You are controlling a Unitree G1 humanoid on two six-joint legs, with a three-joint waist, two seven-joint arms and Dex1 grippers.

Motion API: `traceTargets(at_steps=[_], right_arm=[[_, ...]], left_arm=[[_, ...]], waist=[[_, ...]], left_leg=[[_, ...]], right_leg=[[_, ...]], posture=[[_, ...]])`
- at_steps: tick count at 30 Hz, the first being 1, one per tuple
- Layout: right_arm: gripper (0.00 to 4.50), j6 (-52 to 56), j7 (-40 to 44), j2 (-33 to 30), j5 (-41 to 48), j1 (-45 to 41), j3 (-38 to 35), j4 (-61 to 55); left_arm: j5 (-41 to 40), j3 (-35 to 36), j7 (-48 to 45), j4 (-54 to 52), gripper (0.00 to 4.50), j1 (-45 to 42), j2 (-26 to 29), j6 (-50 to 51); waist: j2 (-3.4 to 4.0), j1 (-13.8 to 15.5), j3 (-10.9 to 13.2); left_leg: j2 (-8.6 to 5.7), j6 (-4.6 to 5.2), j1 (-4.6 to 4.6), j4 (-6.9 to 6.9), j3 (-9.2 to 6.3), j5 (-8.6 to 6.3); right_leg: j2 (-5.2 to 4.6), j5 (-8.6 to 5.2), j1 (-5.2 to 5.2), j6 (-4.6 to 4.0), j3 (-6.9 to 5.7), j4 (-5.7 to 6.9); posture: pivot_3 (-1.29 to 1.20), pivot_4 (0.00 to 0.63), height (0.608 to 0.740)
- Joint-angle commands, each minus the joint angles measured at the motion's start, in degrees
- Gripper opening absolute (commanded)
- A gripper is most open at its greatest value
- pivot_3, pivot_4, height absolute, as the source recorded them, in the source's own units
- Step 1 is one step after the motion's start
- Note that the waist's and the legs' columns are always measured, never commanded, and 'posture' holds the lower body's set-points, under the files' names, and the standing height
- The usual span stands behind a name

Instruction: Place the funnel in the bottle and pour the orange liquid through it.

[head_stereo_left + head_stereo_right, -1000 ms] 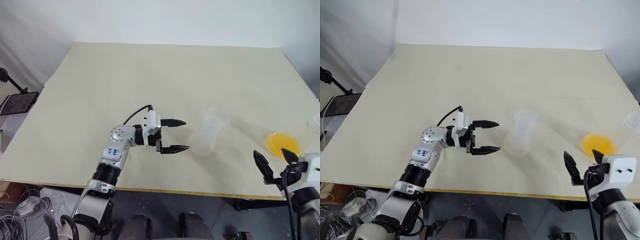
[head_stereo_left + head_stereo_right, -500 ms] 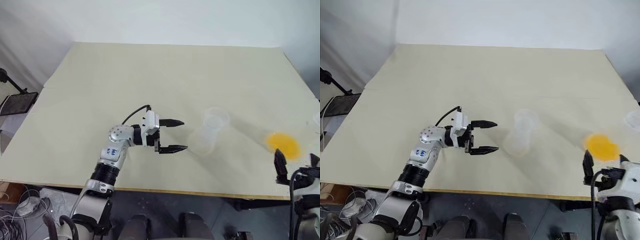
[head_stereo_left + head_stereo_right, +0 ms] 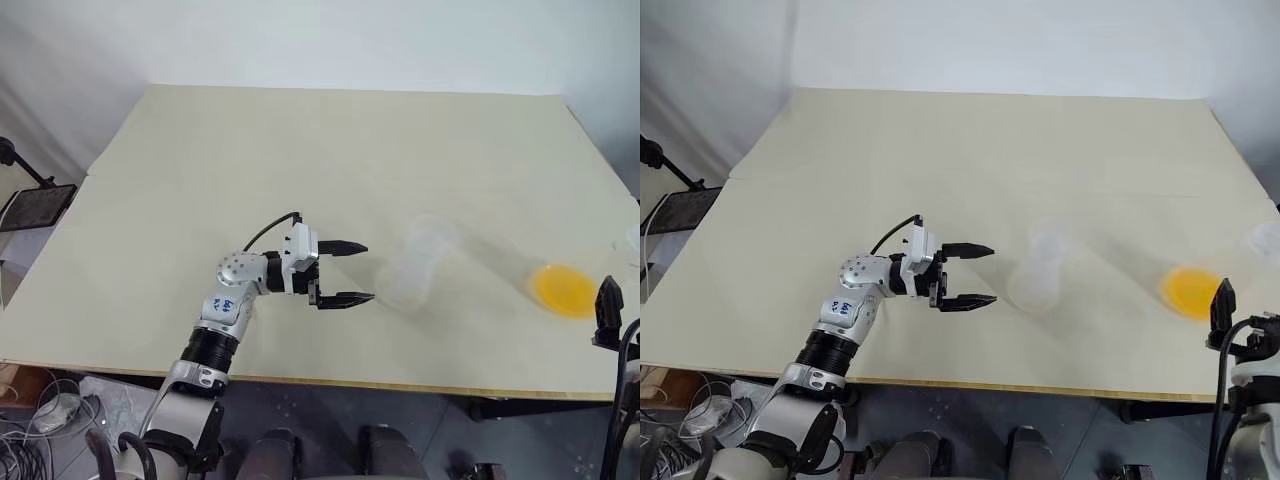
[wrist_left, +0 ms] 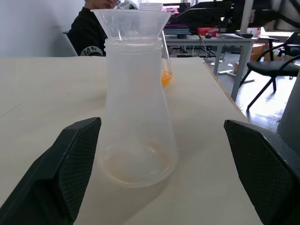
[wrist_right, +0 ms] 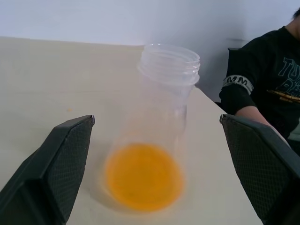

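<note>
I expect the container [image 5: 152, 126] to drain nearly empty in a thin stream when I tip it, because its threaded opening [image 5: 170, 58] is open and the orange liquid is shallow.
The clear bottle [image 3: 410, 272] stands on the beige table [image 3: 300, 150], right of centre, with the clear funnel [image 4: 132, 21] sitting in its mouth. My left gripper [image 3: 368, 271] is open and level, just left of the bottle, its fingers pointing at the bottle without touching it. The orange liquid [image 3: 566, 289] lies in the bottom of a clear container [image 5: 161, 117] with a threaded mouth, near the table's right front corner. My right gripper [image 5: 157, 117] is open by the table's right edge, facing that container with a gap between them.
A person in a black shirt [image 5: 262, 89] sits beyond the table's right side. A black stand with a dark plate [image 3: 35, 205] is off the table's left edge. Desks and a chair [image 4: 272, 70] stand farther off.
My right gripper has swung toward the right edge of the head views, off from in front of the orange liquid, and turned. The left gripper, bottle and funnel have not moved.
</note>
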Motion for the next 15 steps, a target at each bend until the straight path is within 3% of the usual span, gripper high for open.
traceTargets(at_steps=[1, 15], right_arm=[[4.5, -0.1, 0.14, -1.88, 0.71, -1.72, -2.55, 1.53], [4.5, -0.61, 3.15, -7.1, 0.57, -9.84, -2.64, 13.12]], left_arm=[[-1.28, 0.29, 0.32, -1.33, 4.47, -0.09, -0.08, -0.48], [-1.49, 0.31, 1.43, -3.31, 4.47, 1.38, 0.51, 0.05]], waist=[[0.0, -0.02, 0.0], [0.0, -0.09, 0.0]], left_leg=[[-0.01, 0.01, -0.01, 0.0, 0.0, 0.0], [-0.01, 0.03, 0.0, 0.0, 0.01, 0.02]], right_leg=[[0.0, 0.0, 0.0, 0.0, 0.01, 0.0], [-0.01, 0.0, 0.0, 0.01, 0.0, 0.0]], posture=[[0.0, 0.15, 0.74], [0.0, 0.15, 0.74]])
